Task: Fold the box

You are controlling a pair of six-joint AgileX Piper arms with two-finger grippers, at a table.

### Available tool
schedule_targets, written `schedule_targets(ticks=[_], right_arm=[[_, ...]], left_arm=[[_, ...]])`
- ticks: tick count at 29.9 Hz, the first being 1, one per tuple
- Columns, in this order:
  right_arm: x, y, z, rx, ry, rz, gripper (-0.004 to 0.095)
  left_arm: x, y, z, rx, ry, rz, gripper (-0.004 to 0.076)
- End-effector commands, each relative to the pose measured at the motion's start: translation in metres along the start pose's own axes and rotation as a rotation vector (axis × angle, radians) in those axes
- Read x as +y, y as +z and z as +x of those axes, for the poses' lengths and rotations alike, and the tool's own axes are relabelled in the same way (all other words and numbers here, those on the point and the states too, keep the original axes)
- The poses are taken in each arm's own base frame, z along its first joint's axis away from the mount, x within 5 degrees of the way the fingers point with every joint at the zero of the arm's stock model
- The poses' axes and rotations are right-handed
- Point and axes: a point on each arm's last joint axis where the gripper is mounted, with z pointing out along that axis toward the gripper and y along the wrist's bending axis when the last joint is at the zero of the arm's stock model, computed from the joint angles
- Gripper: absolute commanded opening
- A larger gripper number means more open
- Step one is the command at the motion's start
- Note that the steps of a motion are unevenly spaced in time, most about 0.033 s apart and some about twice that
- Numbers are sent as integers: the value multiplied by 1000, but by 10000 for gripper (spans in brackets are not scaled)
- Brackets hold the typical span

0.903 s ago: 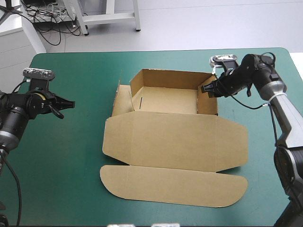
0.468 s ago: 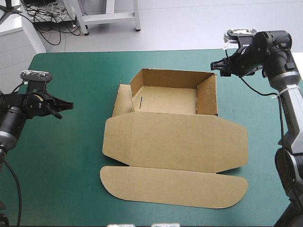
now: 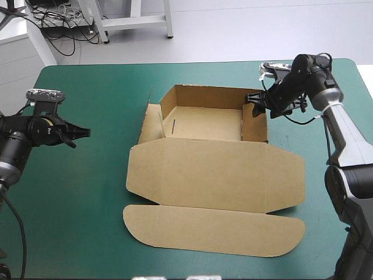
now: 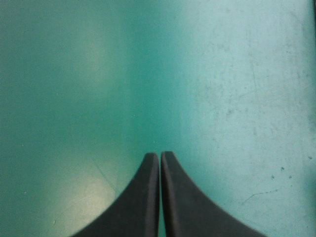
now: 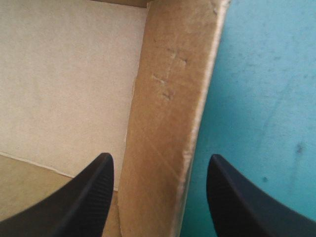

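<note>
The flat lid [image 3: 215,175] is joined to the tray along a crease [image 3: 214,140], so the lid will follow along flat when I pull the brown box by its side.
The brown box [image 3: 213,169] lies mid-table as an open tray toward the far edge, with its lid [image 3: 215,230] flat toward the near edge. Back and right walls stand upright, and the left flap [image 3: 150,123] leans outward. My right gripper [image 3: 254,102] is open at the top of the right wall [image 3: 255,122]. In the right wrist view the right gripper [image 5: 160,157] straddles that wall [image 5: 170,113], one finger inside the tray and one outside. My left gripper [image 3: 86,133] hovers well left of the box, and it [image 4: 159,154] is shut over the bare cover.
The teal-green cover [image 3: 81,192] stretches between my left gripper and the box. The table's far edge [image 3: 192,63] runs close behind the tray. A narrower strip of cover [image 3: 317,175] lies right of the box, under the right arm.
Just before, the right gripper had lifted away toward the back right corner. Now it is back down astride the box's right wall. The left arm has hardly moved.
</note>
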Motion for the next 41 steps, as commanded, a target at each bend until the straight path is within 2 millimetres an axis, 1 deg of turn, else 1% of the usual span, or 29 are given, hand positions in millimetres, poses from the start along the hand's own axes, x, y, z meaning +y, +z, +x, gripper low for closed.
schedule_targets(ticks=[1,3,7,8,9,10,13,14,15,18,20,23,25,27,30,33,36,38,41], right_arm=[[2,-3,-3,-14,-5,-29,525],[-1,11,-4,25,7,-36,525],[-2,29,-5,64,43,-65,508],[-3,34,-5,73,46,-64,474],[-4,35,-5,75,46,-62,420],[-4,36,-5,78,45,-57,344],[-6,36,-5,78,25,-42,49],[-6,36,-5,78,22,-40,-20],[-6,36,-5,78,22,-40,-3],[-5,33,-5,72,20,-49,-1],[-2,25,-5,54,3,-71,-1],[-1,6,-6,5,-4,-143,-1],[-1,-12,-6,-40,-1,-200,-1],[-3,-31,-6,-87,-8,-231,-1],[-4,-60,-1,-153,-26,-215,-1],[3,-87,6,-211,-65,-205,-1],[11,-105,12,-251,-97,-216,-1],[13,-112,14,-267,-102,-223,-1],[14,-116,16,-275,-105,-223,-1]], left_arm=[[1,-15,-10,-86,-11,4,-7],[0,-15,-10,-83,-19,12,-8],[-1,-14,-9,-79,-32,25,-8],[-1,-13,-9,-77,-35,24,-7],[0,-13,-9,-74,-48,28,-7],[2,-11,-9,-68,-79,37,-7],[15,-6,-8,-56,-171,77,-7],[20,-4,-8,-57,-213,94,-6],[26,-3,-7,-58,-235,107,-6],[44,2,-5,-55,-332,174,-7],[57,4,-2,-52,-387,218,-7],[74,8,4,-39,-435,278,-7],[80,11,7,-24,-459,338,-7],[83,15,9,-10,-473,399,-7],[80,23,10,15,-484,468,-7],[73,28,7,26,-494,511,-10],[60,29,2,11,-456,560,-10],[49,28,-3,-16,-420,606,-10],[33,26,-11,-57,-399,687,-9]])
